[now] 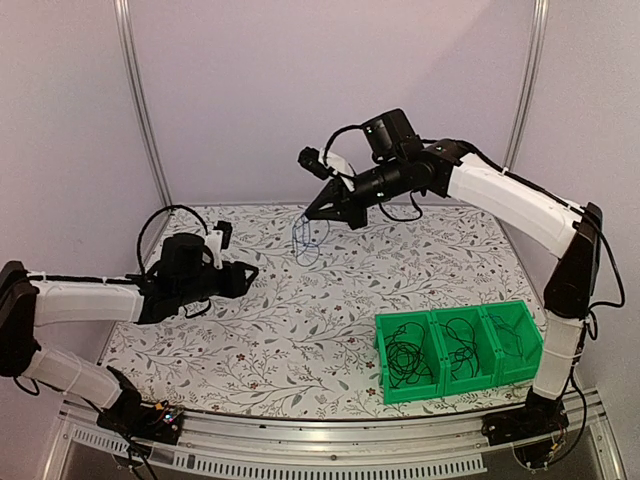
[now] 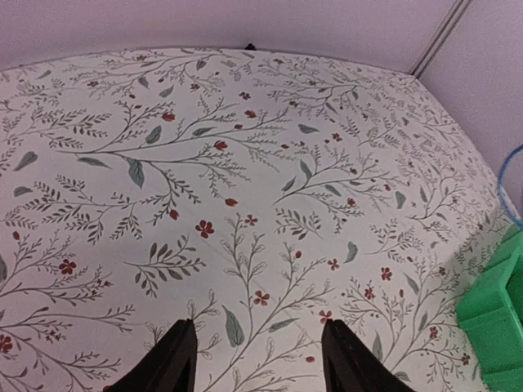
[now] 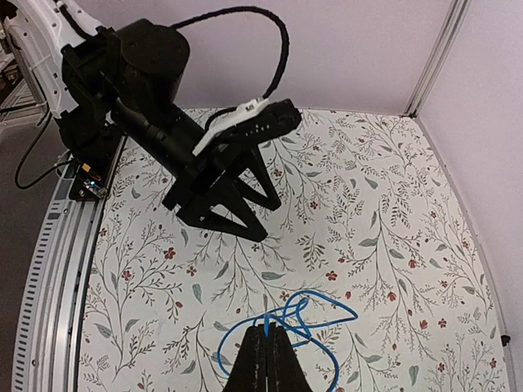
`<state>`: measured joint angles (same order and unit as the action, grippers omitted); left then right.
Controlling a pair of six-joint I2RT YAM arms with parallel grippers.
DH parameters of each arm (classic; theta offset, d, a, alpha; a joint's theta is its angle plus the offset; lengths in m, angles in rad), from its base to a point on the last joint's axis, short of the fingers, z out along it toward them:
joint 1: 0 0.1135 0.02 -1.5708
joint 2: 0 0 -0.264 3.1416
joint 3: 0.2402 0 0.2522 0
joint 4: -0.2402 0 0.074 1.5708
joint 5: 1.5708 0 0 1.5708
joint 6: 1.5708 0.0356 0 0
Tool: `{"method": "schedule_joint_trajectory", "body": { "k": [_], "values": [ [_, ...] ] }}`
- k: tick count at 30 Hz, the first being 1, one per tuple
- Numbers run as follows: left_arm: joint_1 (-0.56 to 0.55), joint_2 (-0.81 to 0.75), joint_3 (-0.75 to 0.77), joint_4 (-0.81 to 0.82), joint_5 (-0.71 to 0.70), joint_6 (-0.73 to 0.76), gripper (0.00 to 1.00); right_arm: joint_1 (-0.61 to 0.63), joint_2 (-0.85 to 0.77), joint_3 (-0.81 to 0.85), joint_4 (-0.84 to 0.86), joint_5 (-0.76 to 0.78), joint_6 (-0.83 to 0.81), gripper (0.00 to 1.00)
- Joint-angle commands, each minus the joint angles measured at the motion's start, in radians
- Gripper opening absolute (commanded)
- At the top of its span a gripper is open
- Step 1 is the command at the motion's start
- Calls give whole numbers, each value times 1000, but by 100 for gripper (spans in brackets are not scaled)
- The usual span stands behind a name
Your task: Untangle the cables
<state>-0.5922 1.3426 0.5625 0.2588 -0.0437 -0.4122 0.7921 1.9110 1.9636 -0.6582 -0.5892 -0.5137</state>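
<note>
I expect the blue cable (image 1: 297, 235) to bend in an arch when I carry it with my left gripper, because the hanging loops stay round and open.
My right gripper (image 1: 312, 212) is raised above the far middle of the table and is shut on the blue cable (image 1: 305, 240), which hangs from it in loops. In the right wrist view the fingers (image 3: 265, 359) are pressed together on the blue cable (image 3: 310, 322). My left gripper (image 1: 245, 274) is open and empty, raised well above the table's left part; its fingertips (image 2: 181, 353) stand wide apart over bare patterned tabletop. Black cables (image 1: 405, 355) lie coiled in the green bins. A bit of the blue cable (image 2: 505, 184) shows at the right edge of the left wrist view.
A green bin (image 1: 458, 350) with three compartments stands at the front right; the left and middle ones hold black cables (image 1: 462, 335), the right one a thin cable. Its corner shows in the left wrist view (image 2: 494, 314). Purple walls and metal posts enclose the table.
</note>
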Motion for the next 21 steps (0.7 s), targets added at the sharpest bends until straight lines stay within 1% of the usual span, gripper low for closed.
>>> {"method": "schedule_joint_trajectory", "body": {
  "k": [1,4,9,16,21],
  "values": [
    [-39,-96,-13,108,108,29,54,6,29,-18,-45,-33,-33,0],
    [-54,-87,22,139,187,9,54,6,48,-23,-49,-40,-34,0],
    [-66,-11,94,178,279,-20,55,6,69,-23,-48,-49,-23,0],
    [-75,50,160,201,273,-25,53,11,79,-22,-46,-64,-7,0],
    [-72,108,190,244,285,-30,47,18,85,-20,-44,-64,-6,0]
  ]
}}
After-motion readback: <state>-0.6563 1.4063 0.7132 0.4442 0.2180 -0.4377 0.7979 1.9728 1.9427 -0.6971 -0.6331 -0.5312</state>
